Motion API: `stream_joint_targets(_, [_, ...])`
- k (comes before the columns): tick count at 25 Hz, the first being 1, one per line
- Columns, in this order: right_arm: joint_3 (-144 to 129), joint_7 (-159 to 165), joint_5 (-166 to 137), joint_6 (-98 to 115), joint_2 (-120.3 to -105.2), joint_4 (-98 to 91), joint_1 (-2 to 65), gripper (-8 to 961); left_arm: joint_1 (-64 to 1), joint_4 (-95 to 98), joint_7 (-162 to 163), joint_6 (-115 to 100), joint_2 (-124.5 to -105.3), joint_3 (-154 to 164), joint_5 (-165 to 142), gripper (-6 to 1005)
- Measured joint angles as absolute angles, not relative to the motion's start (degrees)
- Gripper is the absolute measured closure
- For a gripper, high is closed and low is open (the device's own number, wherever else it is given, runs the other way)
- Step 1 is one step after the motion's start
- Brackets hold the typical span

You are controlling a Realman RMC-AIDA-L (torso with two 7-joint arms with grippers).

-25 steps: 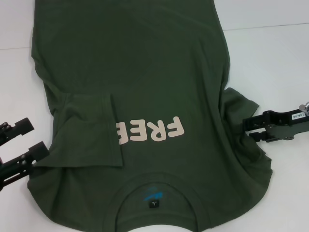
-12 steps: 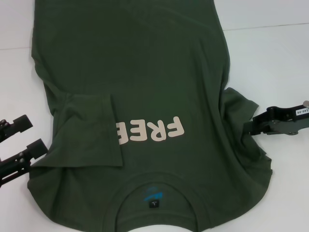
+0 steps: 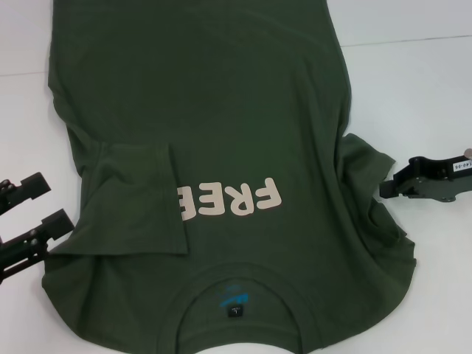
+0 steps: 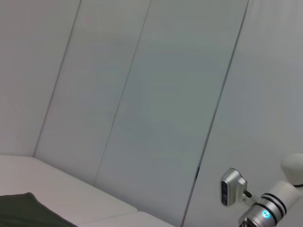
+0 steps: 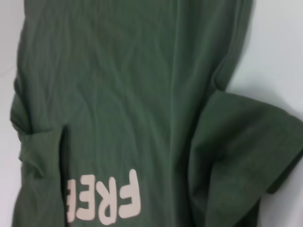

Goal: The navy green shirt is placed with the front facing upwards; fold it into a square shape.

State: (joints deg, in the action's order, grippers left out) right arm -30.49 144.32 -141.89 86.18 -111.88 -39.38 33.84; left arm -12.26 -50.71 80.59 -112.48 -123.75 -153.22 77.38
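Note:
The rumpled sleeve's outer edge point(image 3: 390, 167) alone touches my right gripper, so the gripper should open, reach farther over the sleeve point(image 3: 371, 195), take hold of it and fold it inward.
The dark green shirt point(image 3: 221, 110) lies front up on the white table point(image 3: 413, 88), its collar point(image 3: 240, 282) nearest me and the cream "FREE" lettering point(image 3: 232, 199) upside down. One sleeve point(image 3: 133, 199) is folded inward over the chest and hides the end of the lettering. The other sleeve point(image 3: 369, 173) lies rumpled at the shirt's right side. My left gripper point(image 3: 44, 203) stands open beside the shirt's left edge, holding nothing. My right gripper point(image 3: 387, 189) hovers just off the rumpled sleeve. The right wrist view shows the shirt point(image 5: 118, 94) and that sleeve point(image 5: 241, 156).
Bare white table surrounds the shirt on both sides. A black neck label point(image 3: 234, 312) sits inside the collar. The left wrist view shows wall panels point(image 4: 156, 104), a corner of the shirt point(image 4: 19, 210) and a white arm segment point(image 4: 265, 213) with a blue light.
My right gripper has drawn back to the right, away from the rumpled sleeve, and turned about its wrist. The left gripper and the shirt have hardly moved.

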Motion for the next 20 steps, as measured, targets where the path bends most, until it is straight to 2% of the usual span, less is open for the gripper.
stream_joint_targets(4, [-29.66, 144.73, -141.02, 87.80, -111.05, -39.38, 33.35, 953, -12.28, -50.71, 80.59, -112.44, -123.74, -153.23, 77.40, 218])
stream_joint_targets(10, [-29.27, 144.49, -140.93, 91.91, -109.93, -39.39, 33.14, 841, -12.39, -50.71, 80.59, -112.62, -123.75, -153.28, 77.57, 218])
stream_joint_targets(20, [-32.15, 144.61, -141.43, 92.67, -109.46, -39.37, 33.13, 514, -12.17, -50.80, 80.59, -112.76, -123.83, -153.28, 77.82, 218])
